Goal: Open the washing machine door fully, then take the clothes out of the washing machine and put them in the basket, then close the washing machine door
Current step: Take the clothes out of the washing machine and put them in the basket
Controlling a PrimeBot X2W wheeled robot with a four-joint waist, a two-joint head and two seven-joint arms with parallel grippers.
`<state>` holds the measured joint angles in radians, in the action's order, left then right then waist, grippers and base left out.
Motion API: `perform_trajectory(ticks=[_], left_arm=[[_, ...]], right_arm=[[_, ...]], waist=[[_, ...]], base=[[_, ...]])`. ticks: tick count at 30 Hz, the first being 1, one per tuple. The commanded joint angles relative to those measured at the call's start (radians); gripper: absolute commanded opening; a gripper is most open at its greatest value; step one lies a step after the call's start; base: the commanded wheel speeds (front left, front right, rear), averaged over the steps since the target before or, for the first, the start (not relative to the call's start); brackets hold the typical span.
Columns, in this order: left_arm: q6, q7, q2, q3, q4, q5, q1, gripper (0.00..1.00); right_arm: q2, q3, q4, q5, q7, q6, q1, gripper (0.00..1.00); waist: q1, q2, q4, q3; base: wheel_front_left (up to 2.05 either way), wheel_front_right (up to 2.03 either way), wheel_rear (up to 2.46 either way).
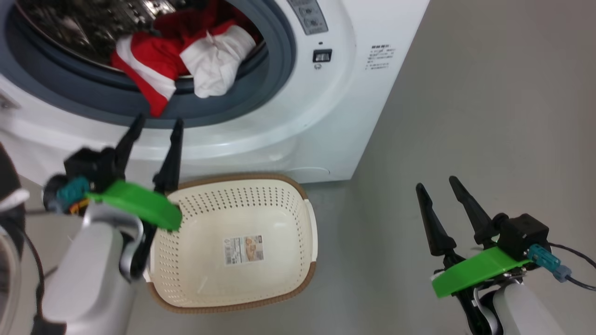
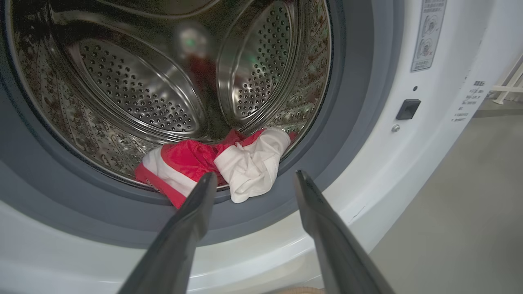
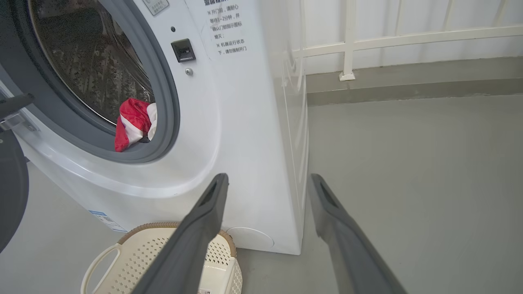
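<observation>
The white cloth (image 1: 218, 62) is joined to red along its upper edge (image 1: 222, 28). The white cloth will therefore bring a long red garment out of the drum when I pull.
The washing machine (image 1: 302, 121) stands open, and its black-ringed door (image 3: 10, 188) is swung out at the left edge of the right wrist view. The clothes (image 1: 186, 60), one red with white bands and one white, hang over the grey rubber ring at the drum's front lip (image 2: 196, 159). My left gripper (image 1: 156, 122) is open just below that lip, its fingers pointing at the clothes (image 2: 255, 174) without touching them. The basket (image 1: 298, 195) sits on the floor before the machine, holding nothing but its sticker. My right gripper (image 1: 436, 183) is open over bare floor to the right, nothing between its fingers (image 3: 268, 176).
Grey floor (image 1: 465, 116) stretches to the right of the machine. In the right wrist view a white railing (image 3: 347, 41) on a low curb runs behind it. The basket (image 3: 139, 253) stands against the machine's lower front.
</observation>
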<state>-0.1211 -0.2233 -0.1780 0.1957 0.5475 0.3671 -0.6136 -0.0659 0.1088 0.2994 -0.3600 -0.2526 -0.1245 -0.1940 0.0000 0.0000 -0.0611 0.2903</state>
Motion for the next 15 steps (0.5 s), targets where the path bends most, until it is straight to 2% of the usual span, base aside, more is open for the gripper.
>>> perform_trajectory(ticks=[1,15], left_arm=[[0.015,0.011,-0.030,-0.021,0.021,-0.020,-0.072,1.00],[0.108,0.101,-0.014,0.036,0.379,-0.098,-0.444,1.00]], right_arm=[[0.003,0.025,-0.026,0.007,-0.009,-0.006,-0.030,1.00],[0.015,0.043,-0.033,-0.013,-0.009,-0.006,-0.102,1.00]], waist=[[0.0000,0.0000,-0.028,0.054],[0.0000,0.0000,-0.053,0.148]], base=[[0.00,0.00,0.00],[0.00,0.00,0.00]])
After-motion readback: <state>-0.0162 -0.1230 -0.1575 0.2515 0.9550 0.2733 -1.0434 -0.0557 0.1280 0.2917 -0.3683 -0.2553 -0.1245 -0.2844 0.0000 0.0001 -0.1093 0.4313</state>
